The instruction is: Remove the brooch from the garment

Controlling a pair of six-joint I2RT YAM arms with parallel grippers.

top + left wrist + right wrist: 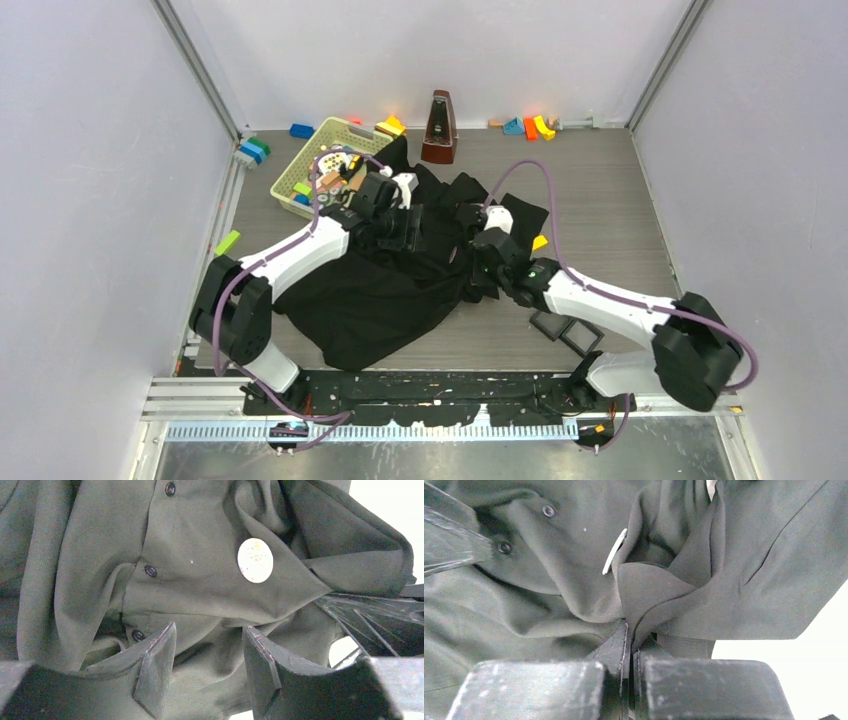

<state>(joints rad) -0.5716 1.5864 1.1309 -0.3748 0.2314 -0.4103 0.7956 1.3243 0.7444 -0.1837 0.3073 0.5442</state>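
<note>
I expect the cloth to stay attached and come up with the brooch (255, 560) when I lift it, because the brooch sits flush against the garment among slack folds (267, 522).
The garment (390, 290) is a dark buttoned shirt, crumpled on the table. The brooch (255, 560) is a small pale round disc pinned to the cloth beside the button row, just ahead of my left gripper (209, 652), which is open with cloth under it and nothing between its fingers. In the right wrist view the brooch (614, 551) shows edge-on as a thin pale sliver. My right gripper (630, 630) is shut on a fold of the garment (644, 592) just below the brooch. In the top view both grippers (415, 228) (487, 245) meet over the shirt's middle.
A yellow basket (322, 165) of small parts stands at the back left next to the left arm. A brown metronome (439, 130) stands at the back. Two small black square trays (566, 330) lie by the right arm. Coloured blocks (530, 127) line the back wall.
</note>
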